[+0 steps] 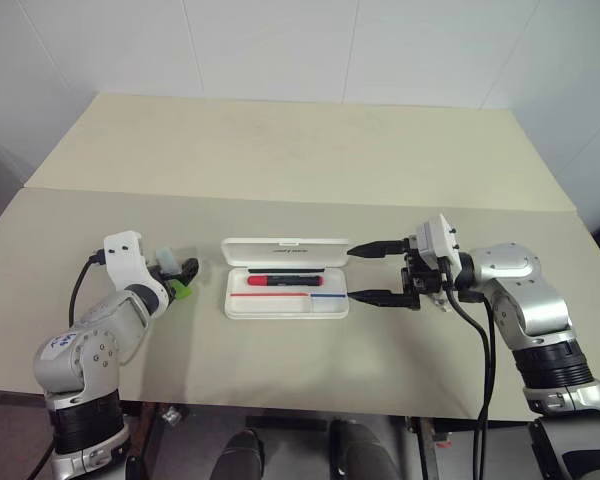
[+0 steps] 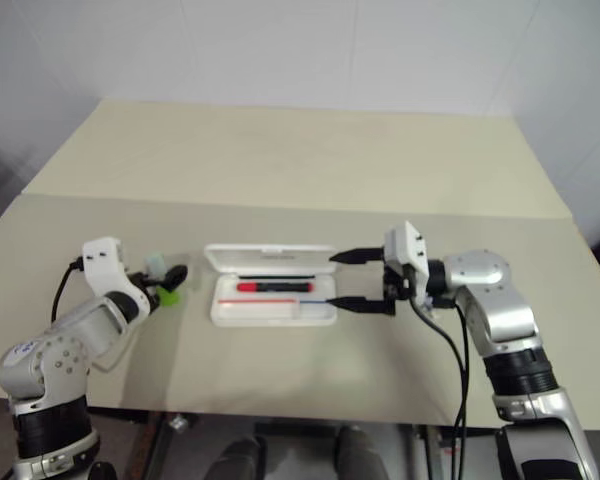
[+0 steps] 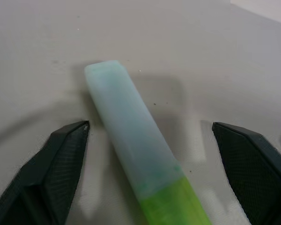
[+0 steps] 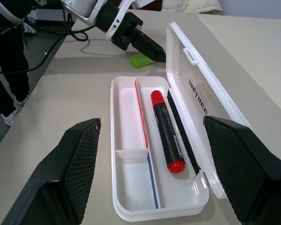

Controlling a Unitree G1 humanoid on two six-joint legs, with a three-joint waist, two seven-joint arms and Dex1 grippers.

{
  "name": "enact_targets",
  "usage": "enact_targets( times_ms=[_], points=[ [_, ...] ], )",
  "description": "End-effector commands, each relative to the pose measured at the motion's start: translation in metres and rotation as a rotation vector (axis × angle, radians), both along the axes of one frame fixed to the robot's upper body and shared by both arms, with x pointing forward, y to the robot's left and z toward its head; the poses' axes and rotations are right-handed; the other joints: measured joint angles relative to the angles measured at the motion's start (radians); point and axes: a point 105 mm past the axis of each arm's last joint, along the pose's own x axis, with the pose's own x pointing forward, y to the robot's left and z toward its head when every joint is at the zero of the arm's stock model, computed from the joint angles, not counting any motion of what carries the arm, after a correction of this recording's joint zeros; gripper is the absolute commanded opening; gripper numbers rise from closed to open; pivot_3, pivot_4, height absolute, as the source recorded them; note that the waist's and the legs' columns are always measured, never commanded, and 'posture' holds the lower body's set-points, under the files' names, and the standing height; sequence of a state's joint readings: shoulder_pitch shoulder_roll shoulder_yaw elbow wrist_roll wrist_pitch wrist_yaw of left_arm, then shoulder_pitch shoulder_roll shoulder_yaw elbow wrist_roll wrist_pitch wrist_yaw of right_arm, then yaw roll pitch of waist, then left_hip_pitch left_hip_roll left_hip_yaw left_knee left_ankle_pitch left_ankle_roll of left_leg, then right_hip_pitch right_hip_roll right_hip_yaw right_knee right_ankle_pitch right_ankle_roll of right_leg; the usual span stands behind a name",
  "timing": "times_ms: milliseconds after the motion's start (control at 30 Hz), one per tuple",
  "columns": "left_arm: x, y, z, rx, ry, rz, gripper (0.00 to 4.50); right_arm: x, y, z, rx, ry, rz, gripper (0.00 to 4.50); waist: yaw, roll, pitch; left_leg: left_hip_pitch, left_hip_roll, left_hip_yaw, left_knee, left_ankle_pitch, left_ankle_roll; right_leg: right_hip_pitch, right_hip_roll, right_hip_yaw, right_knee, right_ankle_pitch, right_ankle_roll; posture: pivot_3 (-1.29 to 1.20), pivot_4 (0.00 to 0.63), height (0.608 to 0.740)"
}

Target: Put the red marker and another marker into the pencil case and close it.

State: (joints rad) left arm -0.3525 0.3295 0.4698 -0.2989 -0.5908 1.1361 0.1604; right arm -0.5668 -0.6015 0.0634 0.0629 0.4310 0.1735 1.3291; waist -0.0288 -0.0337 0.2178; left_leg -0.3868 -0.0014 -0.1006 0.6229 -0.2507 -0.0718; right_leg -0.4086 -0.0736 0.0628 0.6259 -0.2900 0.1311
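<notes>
The other marker lies at a slant between the left gripper's open fingers, so its pale body needs a squared grip before the robot lifts the marker into the pencil case.
The white pencil case lies open mid-table, its lid folded back on the far side. The red marker, red and black, lies inside its far compartment. The other marker, pale mint with a bright green end, lies flat on the table left of the case. My left gripper is open and straddles it, one finger on each side with gaps showing. My right gripper hovers open at the case's right end, pointing left, with nothing between its fingers.
The beige table stretches far behind the case, with a seam across it. The case's near compartments hold nothing. A cable hangs from my right wrist near the table's front edge.
</notes>
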Motion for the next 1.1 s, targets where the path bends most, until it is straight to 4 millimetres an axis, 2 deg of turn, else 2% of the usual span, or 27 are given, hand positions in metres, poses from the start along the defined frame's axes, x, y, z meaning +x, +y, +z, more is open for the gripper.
enact_targets(
  times_ms=[33, 233, 367, 567, 833, 867, 967, 1100],
  points=[
    [-0.002, 0.001, -0.006, -0.043, 0.041, -0.002, 3.32, 0.002, 0.0, 0.014, 0.032, -0.056, -0.003, 4.5, 0.001, 0.0, 0.0, 0.0, 0.0, 0.0, 0.0, 0.0, 0.0, 0.0, 0.0, 0.0, 0.0, 0.0, 0.0, 0.0, 0.15, 0.74],
    [-0.001, 0.0, -0.002, -0.031, 0.05, -0.027, 1.33, 0.004, 0.0, 0.015, 0.034, -0.06, -0.009, 4.5, 0.001, 0.0, 0.0, 0.0, 0.0, 0.0, 0.001, 0.0, 0.0, 0.001, 0.0, 0.0, 0.0, 0.0, 0.0, 0.0, 0.15, 0.74],
    [0.006, 0.005, 0.021, 0.053, -0.053, -0.06, 0.28, 0.006, -0.003, 0.016, 0.043, -0.063, -0.017, 4.5, 0.001, 0.0, 0.0, 0.0, 0.0, 0.0, 0.001, 0.0, -0.001, 0.001, 0.0, 0.0, 0.0, 0.0, 0.0, 0.0, 0.15, 0.74],
    [0.005, 0.004, 0.049, 0.159, -0.148, -0.165, 0.28, 0.009, -0.01, 0.017, 0.049, -0.071, -0.033, 4.5, 0.001, 0.0, 0.0, -0.001, 0.0, 0.0, 0.001, 0.0, -0.001, 0.0, 0.0, 0.0, -0.001, 0.001, 0.001, 0.0, 0.15, 0.74],
    [0.009, 0.003, 0.036, 0.219, -0.114, -0.163, 0.28, 0.011, -0.007, 0.015, 0.043, -0.075, -0.041, 4.5, 0.001, 0.0, 0.0, -0.001, 0.0, 0.0, -0.001, 0.0, -0.001, 0.0, 0.0, 0.0, -0.002, 0.001, 0.001, 0.0, 0.15, 0.74],
    [0.011, 0.002, 0.038, 0.194, -0.133, -0.149, 0.13, 0.011, -0.007, 0.015, 0.044, -0.075, -0.042, 4.5, 0.001, 0.0, 0.0, -0.001, 0.0, 0.0, -0.001, 0.0, -0.001, 0.0, 0.0, 0.0, -0.002, 0.001, 0.001, 0.0, 0.15, 0.74],
    [0.016, -0.003, 0.046, 0.131, -0.178, -0.134, 0.13, 0.011, -0.007, 0.015, 0.044, -0.073, -0.045, 4.5, 0.002, 0.0, 0.0, -0.001, 0.0, 0.0, -0.001, 0.0, -0.001, 0.0, 0.0, 0.0, -0.002, 0.001, 0.001, 0.0, 0.15, 0.74],
    [0.019, -0.024, 0.048, 0.04, -0.19, -0.243, 0.13, 0.012, -0.007, 0.015, 0.04, -0.072, -0.051, 4.5, 0.002, 0.0, 0.0, -0.001, 0.0, 0.0, -0.001, 0.0, -0.001, 0.0, 0.0, 0.0, -0.002, 0.001, 0.001, 0.0, 0.15, 0.74]
  ],
)
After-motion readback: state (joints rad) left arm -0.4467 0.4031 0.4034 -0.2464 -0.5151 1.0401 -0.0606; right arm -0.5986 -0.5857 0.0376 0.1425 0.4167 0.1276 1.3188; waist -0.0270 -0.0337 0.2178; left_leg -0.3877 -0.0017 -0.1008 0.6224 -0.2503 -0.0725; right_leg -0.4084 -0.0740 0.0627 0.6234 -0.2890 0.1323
